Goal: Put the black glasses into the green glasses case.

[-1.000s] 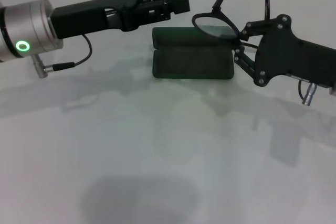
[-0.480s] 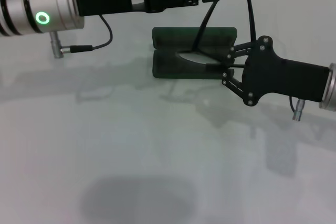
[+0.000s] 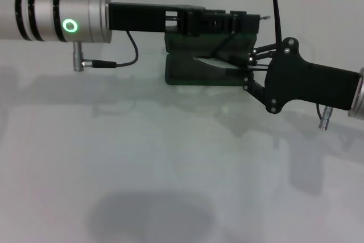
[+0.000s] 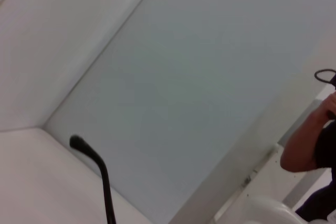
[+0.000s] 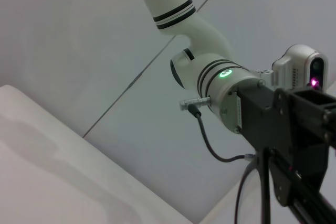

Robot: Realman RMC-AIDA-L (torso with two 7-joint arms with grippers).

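Observation:
The robot's left gripper reaches across the green glasses case's lid next to the black glasses, so it should move away before the right gripper lowers the glasses into the case's base.
The green glasses case lies open at the far middle of the table, its lid flat behind the base. My right gripper is shut on the black glasses at the case's right end. One lens lies low over the base, tilted, and one temple arm sticks straight up. My left gripper reaches in from the left, level above the lid and close to the glasses. The left wrist view shows a curved black temple tip. In the right wrist view the temple arms hang under the left gripper.
The case stands on a pale table, with a tiled wall behind it. A person's forearm shows far off in the left wrist view.
My left arm has swung right and come down over the case lid. My right gripper moved the glasses nearer the front, still in the air over the case, and now holds almost still.

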